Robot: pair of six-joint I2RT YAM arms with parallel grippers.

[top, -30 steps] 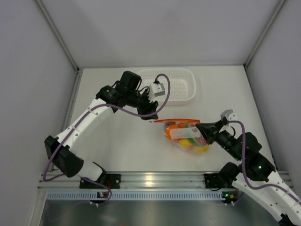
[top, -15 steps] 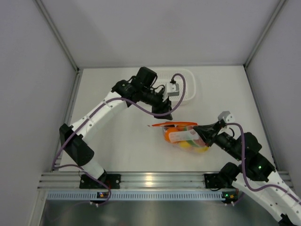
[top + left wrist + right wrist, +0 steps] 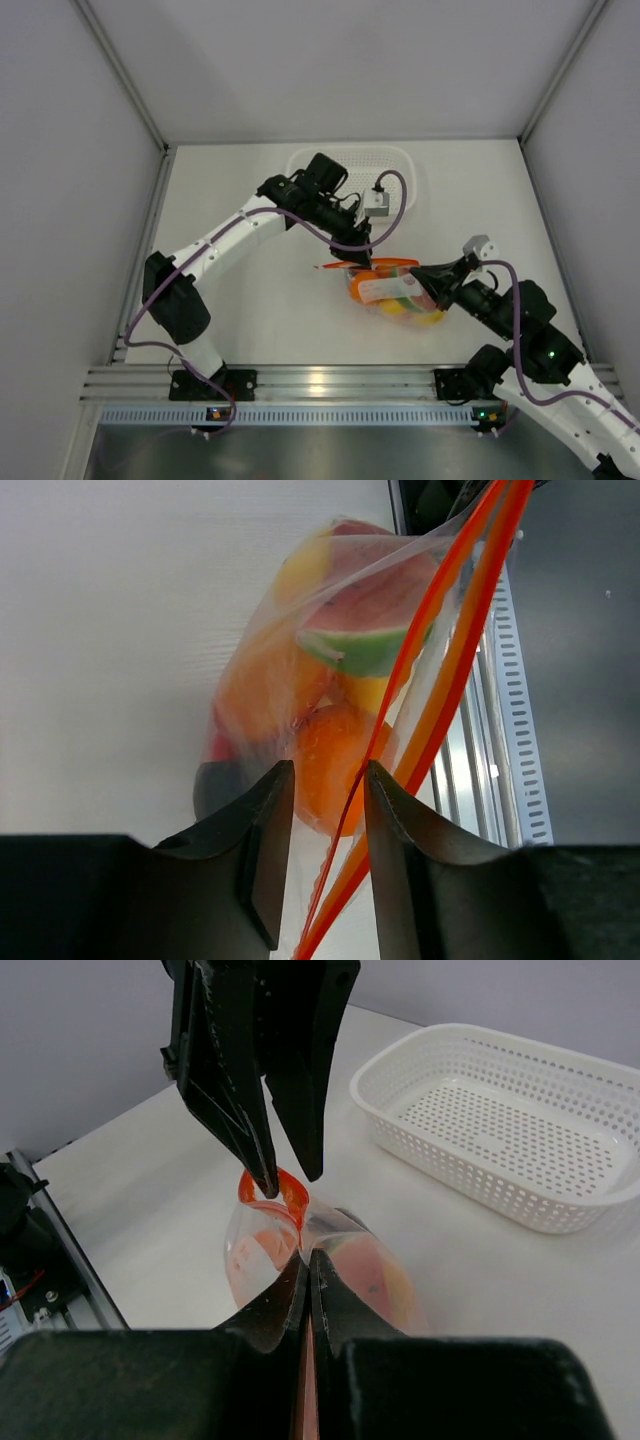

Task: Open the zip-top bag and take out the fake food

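Observation:
The bag's top edge [image 3: 303,1239] is in my closed right gripper. My left gripper should hold one edge of the bag's opening so that my right gripper can open and get to the watermelon slice [image 3: 365,620].
The zip-top bag [image 3: 400,292] hangs just above the table, full of fake food [image 3: 410,300]. My right gripper [image 3: 422,273] is shut on the bag's top edge, as the right wrist view shows [image 3: 308,1256]. My left gripper [image 3: 365,258] is open and points down over the orange-red zip strip [image 3: 345,265]. In the left wrist view the gripper [image 3: 328,820] straddles one lip of the strip [image 3: 450,650], with an orange [image 3: 335,765] and a watermelon slice [image 3: 365,630] showing through the bag below. In the right wrist view its open tips [image 3: 290,1175] flank the strip's curled end [image 3: 292,1195].
A white perforated basket [image 3: 408,185] stands at the back of the table, partly hidden by the left arm; it is empty in the right wrist view [image 3: 455,1170]. The aluminium rail [image 3: 320,380] runs along the near edge.
My left arm has swung right from beside the basket to the bag's mouth and lowered its open jaws around the zip strip. The right gripper has kept its hold; the bag shifted slightly.

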